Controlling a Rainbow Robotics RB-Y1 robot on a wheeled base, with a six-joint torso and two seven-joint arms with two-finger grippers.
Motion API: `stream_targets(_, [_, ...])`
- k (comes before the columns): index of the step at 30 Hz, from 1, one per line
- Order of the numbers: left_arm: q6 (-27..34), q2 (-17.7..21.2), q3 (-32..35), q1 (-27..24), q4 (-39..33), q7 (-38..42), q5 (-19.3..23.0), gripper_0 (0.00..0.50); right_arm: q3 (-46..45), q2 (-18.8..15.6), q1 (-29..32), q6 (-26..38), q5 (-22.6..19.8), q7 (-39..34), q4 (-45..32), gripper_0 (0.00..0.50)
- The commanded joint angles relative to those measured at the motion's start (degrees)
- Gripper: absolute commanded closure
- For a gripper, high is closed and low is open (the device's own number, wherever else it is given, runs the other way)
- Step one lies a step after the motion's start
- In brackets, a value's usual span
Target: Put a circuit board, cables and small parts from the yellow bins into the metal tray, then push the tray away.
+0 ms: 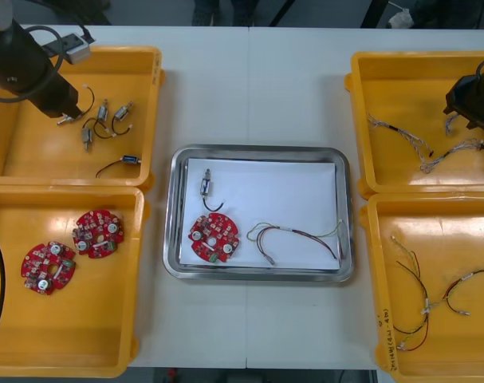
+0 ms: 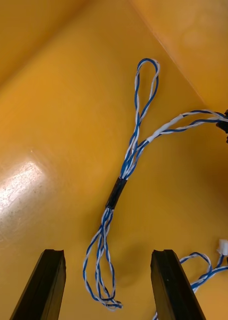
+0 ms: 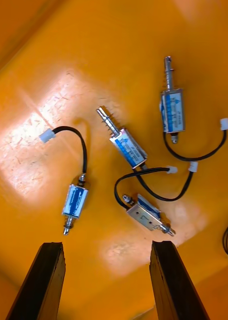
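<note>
I will lift the small metal part (image 3: 75, 201), and its black lead should keep its curve, as the short lead (image 3: 81, 141) already arches smoothly to the white plug.
The metal tray (image 1: 257, 149), white inside, holds a round red circuit board (image 1: 214, 238), a small metal part (image 1: 206, 187) and a red and yellow cable (image 1: 293, 235). My left gripper (image 3: 106, 245) hangs open over several small metal parts (image 3: 128, 148) with black leads in the far left yellow bin (image 1: 18, 152). In the front view the left gripper (image 1: 62, 108) is at that bin's far side. My right gripper (image 2: 108, 252) is open just above a twisted blue and white cable (image 2: 116, 192), whose lower loop lies between the fingers. This is in the far right bin (image 1: 401, 72).
The near left bin (image 1: 66, 351) holds two more circuit boards (image 1: 98, 233). Red and black cables (image 1: 433, 299) lie in the near right bin. A lone small metal part (image 1: 130, 159) sits near the far left bin's front wall. More blue and white cables (image 1: 421, 148) lie left of the right gripper (image 1: 471, 108).
</note>
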Motion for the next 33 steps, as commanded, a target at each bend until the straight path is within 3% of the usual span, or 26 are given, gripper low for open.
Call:
stream_targets(1, [-2.4, 2.8, 1.5, -3.3, 1.2, -6.5, -0.9, 0.000, -1.2, -1.2, -2.0, -1.5, -0.4, -4.6, -0.8, 0.000])
stream_targets(18, [-11.0, 2.1, 1.4, -3.2, 8.0, -9.9, 0.0, 0.000, -1.2, 1.1, 1.8, -5.0, -3.4, -6.2, -0.8, 0.000])
stream_targets(31, [-18.7, 1.2, 1.2, -2.7, 14.1, -12.8, 3.9, 0.000, 1.5, 1.9, 4.1, -5.1, -6.6, -7.0, -0.8, 0.000])
stream_targets(33, [-19.8, 0.9, 0.8, -2.7, 14.8, -13.0, 4.1, 0.000, 1.7, 1.8, 4.4, -5.1, -6.8, -7.0, -0.9, 0.076])
